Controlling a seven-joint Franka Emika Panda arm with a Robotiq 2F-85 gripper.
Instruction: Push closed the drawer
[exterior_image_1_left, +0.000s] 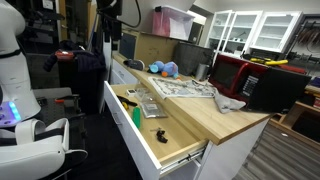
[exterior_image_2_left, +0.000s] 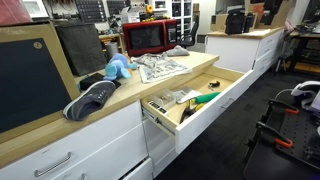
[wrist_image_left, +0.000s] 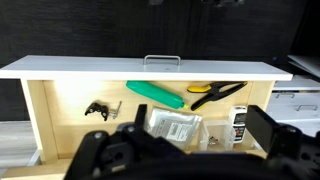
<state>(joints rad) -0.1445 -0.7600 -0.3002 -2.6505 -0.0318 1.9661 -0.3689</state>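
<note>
The space before the drawer's white front (exterior_image_1_left: 102, 143) is clear, so the robot's gripper should keep moving down there while closing its empty fingers, until they face the drawer's front (exterior_image_1_left: 131, 139) to push.
The drawer (wrist_image_left: 150, 68) stands pulled out from under the wooden countertop, with a flat white front, a small metal handle and a pale wood floor. It shows in both exterior views (exterior_image_1_left: 152, 142) (exterior_image_2_left: 216, 101). Inside lie a green-handled tool (wrist_image_left: 155, 93), yellow-black pliers (wrist_image_left: 215, 92), a plastic bag (wrist_image_left: 170, 122), a small black part (wrist_image_left: 97, 109) and a small bottle (wrist_image_left: 238, 122). My gripper (wrist_image_left: 200, 128) is open and empty, its two black fingers wide apart. It hangs above the open drawer, apart from it.
On the countertop (exterior_image_1_left: 235, 118) stand a red microwave (exterior_image_2_left: 150, 36), a blue plush toy (exterior_image_2_left: 118, 68), papers (exterior_image_2_left: 160, 68), a grey shoe and a grey cloth (exterior_image_2_left: 92, 100). Deeper white drawer fronts with handles (exterior_image_2_left: 60, 160) sit below. Black frames (exterior_image_2_left: 285, 140) stand on the floor nearby.
</note>
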